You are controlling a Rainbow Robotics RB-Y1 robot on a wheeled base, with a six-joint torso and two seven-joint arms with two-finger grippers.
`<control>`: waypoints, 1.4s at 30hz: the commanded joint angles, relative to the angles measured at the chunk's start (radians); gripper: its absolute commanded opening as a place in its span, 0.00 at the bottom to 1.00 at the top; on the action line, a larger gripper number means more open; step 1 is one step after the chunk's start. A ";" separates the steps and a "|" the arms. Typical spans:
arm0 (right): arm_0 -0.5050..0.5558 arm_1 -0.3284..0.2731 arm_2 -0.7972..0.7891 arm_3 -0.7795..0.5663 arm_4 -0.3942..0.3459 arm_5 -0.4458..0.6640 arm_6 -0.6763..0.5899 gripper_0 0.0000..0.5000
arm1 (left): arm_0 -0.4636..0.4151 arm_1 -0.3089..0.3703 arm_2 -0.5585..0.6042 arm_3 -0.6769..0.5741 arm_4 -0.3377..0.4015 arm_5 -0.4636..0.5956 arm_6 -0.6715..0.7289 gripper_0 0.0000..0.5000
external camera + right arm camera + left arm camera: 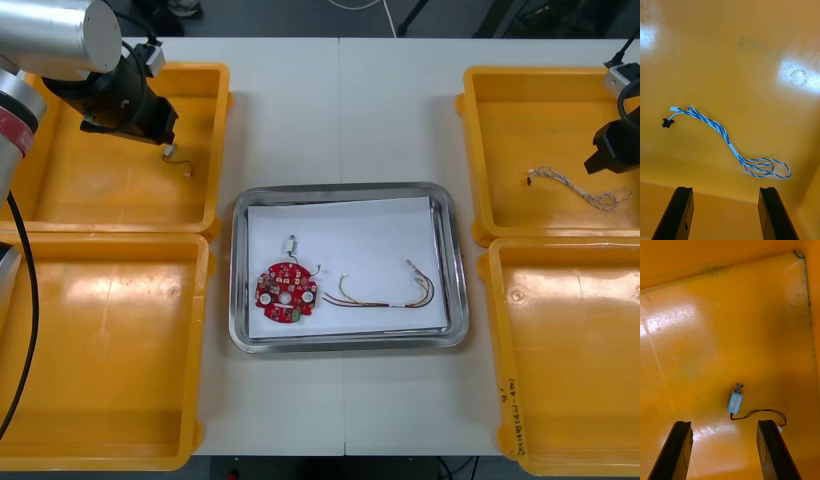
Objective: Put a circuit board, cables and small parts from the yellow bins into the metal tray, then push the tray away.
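Observation:
A white wrap (733, 149) holds the folded parts of the cable together. That wrap will keep the twisted blue and white cable (568, 183) in one bundle when I lift and carry it.
My left gripper (158, 132) hangs over the far left yellow bin (60, 190). It is open (728, 453) just above a small metal part (735, 401) with a thin black wire, which lies beyond the gap between the fingers. My right gripper (606, 158) hovers over the far right yellow bin (500, 150), open (726, 213), with a twisted blue and white cable (728, 144) on the bin floor ahead of its fingers. The metal tray (452, 290), white inside, holds a round red circuit board (285, 292), a small metal part (291, 243) and a red and yellow cable (385, 290).
The near left bin (100, 350) and near right bin (570, 350) flank the tray and look bare. Bare table lies beyond the tray between the two far bins. The bin walls stand close around both grippers.

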State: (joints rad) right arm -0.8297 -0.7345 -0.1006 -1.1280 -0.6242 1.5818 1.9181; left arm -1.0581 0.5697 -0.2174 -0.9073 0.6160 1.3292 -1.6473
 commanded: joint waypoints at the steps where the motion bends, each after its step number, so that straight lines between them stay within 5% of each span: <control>1: 0.026 -0.049 -0.002 -0.038 -0.020 -0.051 0.098 1.00 | -0.060 -0.017 0.016 0.038 0.007 -0.053 -0.068 1.00; 11: 0.089 -0.068 0.140 -0.038 -0.057 -0.249 0.119 1.00 | -0.060 -0.050 -0.025 0.113 0.014 -0.145 -0.071 1.00; 27: 0.155 -0.082 0.200 -0.032 -0.104 -0.413 0.133 1.00 | -0.051 -0.071 -0.112 0.153 0.037 -0.193 -0.063 0.99; 30: 0.164 -0.083 0.200 -0.032 -0.111 -0.433 0.134 1.00 | -0.048 -0.071 -0.112 0.153 0.042 -0.194 -0.065 0.65; 31: 0.170 -0.083 0.200 -0.029 -0.114 -0.447 0.134 1.00 | -0.048 -0.070 -0.112 0.153 0.045 -0.194 -0.065 0.30; 33: 0.172 -0.083 0.200 -0.012 -0.117 -0.465 0.136 1.00 | -0.046 -0.071 -0.112 0.153 0.047 -0.194 -0.065 0.01; 42: 0.170 -0.082 0.202 0.040 -0.149 -0.508 0.145 1.00 | -0.042 -0.062 -0.112 0.153 0.054 -0.193 -0.065 0.00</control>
State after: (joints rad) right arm -0.6606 -0.7664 0.0909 -1.0887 -0.7586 1.0865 2.0198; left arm -1.0657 0.5163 -0.3118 -0.7551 0.6565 1.1442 -1.6474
